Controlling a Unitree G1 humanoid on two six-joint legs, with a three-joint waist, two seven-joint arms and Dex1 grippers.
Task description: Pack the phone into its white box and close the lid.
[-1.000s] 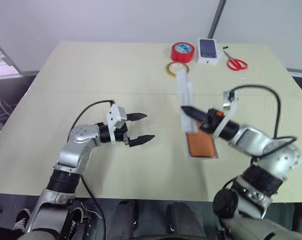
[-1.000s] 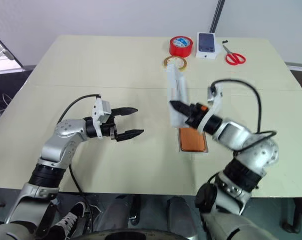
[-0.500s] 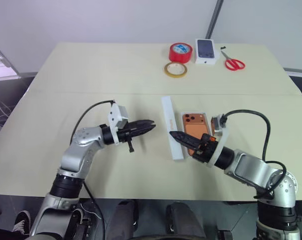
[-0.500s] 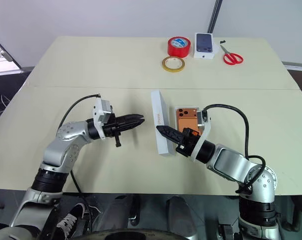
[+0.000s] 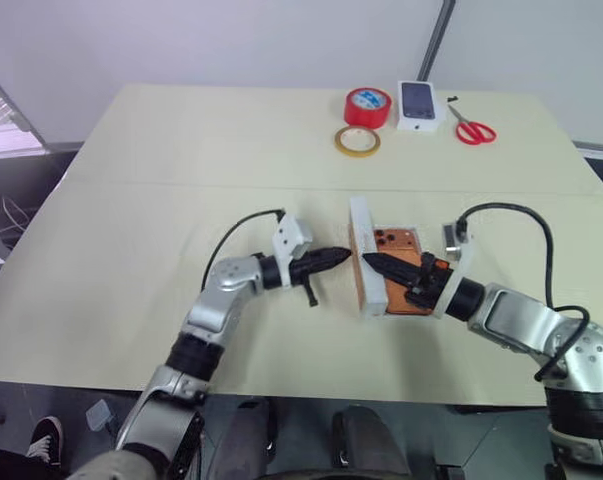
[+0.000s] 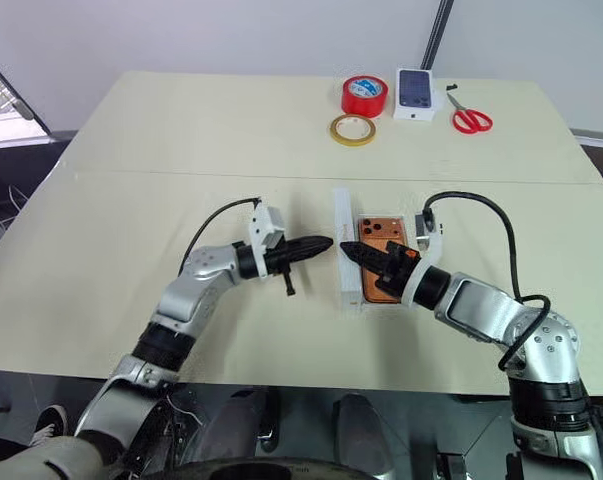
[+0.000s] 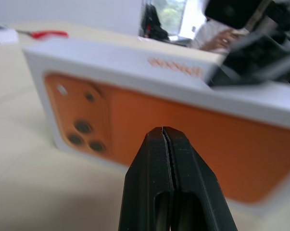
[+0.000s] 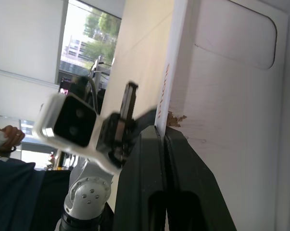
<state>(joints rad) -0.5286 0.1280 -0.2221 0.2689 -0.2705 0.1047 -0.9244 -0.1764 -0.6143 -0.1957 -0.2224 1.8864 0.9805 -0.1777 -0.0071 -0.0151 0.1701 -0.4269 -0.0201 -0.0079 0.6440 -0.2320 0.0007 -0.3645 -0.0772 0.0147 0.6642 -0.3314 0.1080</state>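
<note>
My right gripper should tip the lid over the phone while my left gripper drops to the lid's lower edge (image 7: pixel 101 160), since the lid stands on its edge (image 5: pixel 361 218) beside the phone.
The orange phone (image 5: pixel 392 242) lies camera side up in the white box (image 5: pixel 414 233) at the table's middle. The lid (image 5: pixel 364 232) stands on its long edge along the box's left side. In the left wrist view its outer face (image 7: pixel 135 120) is orange with printed camera lenses. My right gripper (image 5: pixel 369 261) reaches over the phone from the right and is shut on the lid's upper wall (image 8: pixel 170 91). My left gripper (image 5: pixel 343 256) is shut, level, with its tips right at the lid's outer face; I cannot tell whether they touch it.
At the far edge lie a red tape roll (image 5: pixel 366 105), a yellow tape ring (image 5: pixel 356 141), a small white box printed with a dark phone (image 5: pixel 418 103) and red scissors (image 5: pixel 473 130). A seam (image 5: pixel 181 186) crosses the table behind the box.
The right gripper brought the lid down from the air and set it on edge against the box. The left gripper shut and moved right up to the lid.
</note>
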